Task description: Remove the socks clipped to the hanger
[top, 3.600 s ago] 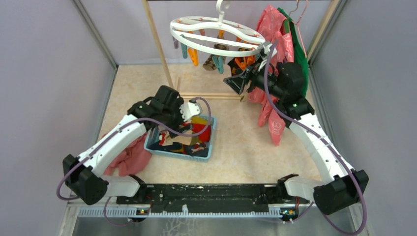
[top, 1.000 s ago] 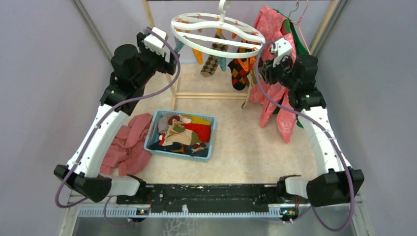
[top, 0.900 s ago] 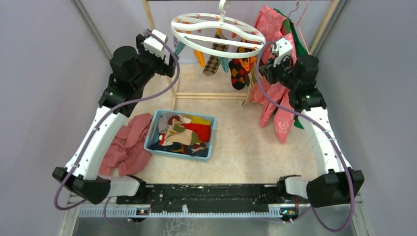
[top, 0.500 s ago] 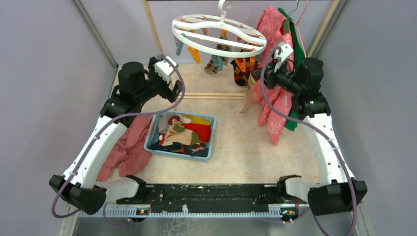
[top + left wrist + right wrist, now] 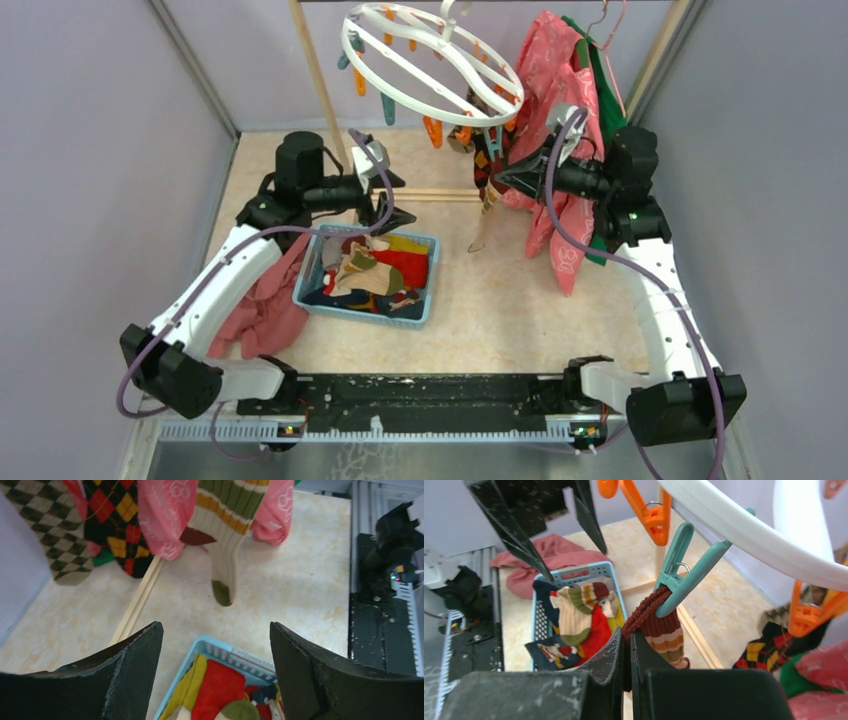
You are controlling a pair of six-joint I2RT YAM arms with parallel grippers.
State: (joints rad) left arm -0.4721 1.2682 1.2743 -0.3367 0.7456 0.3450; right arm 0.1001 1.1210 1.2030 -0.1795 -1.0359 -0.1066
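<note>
The striped sock's foot dangles limp [image 5: 224,572]. The sock's cuff should fall over when I take the sock by its middle and pull it off the teal clip.
The white ring hanger [image 5: 430,62] hangs tilted, its right side pulled down. A teal clip [image 5: 684,565] still pinches the maroon cuff of a striped sock [image 5: 664,635], and my right gripper [image 5: 628,639] is shut on that same cuff just below the clip. The sock's foot dangles toward the floor [image 5: 480,232]. An argyle sock [image 5: 115,525] and a brown checkered sock [image 5: 50,535] also hang from the hanger. My left gripper [image 5: 216,627] is open and holds nothing, hovering over the far edge of the blue basket [image 5: 362,310] of loose socks.
Pink and green garments [image 5: 560,90] hang right behind my right gripper. A pinkish-red cloth heap [image 5: 262,305] lies left of the basket. A wooden rack post [image 5: 318,80] rises behind my left gripper, and its base bar [image 5: 430,195] lies on the floor.
My left arm dropped from the hanger's left side to above the basket. My right gripper shut on the striped sock's cuff and drew down, tilting the hanger.
</note>
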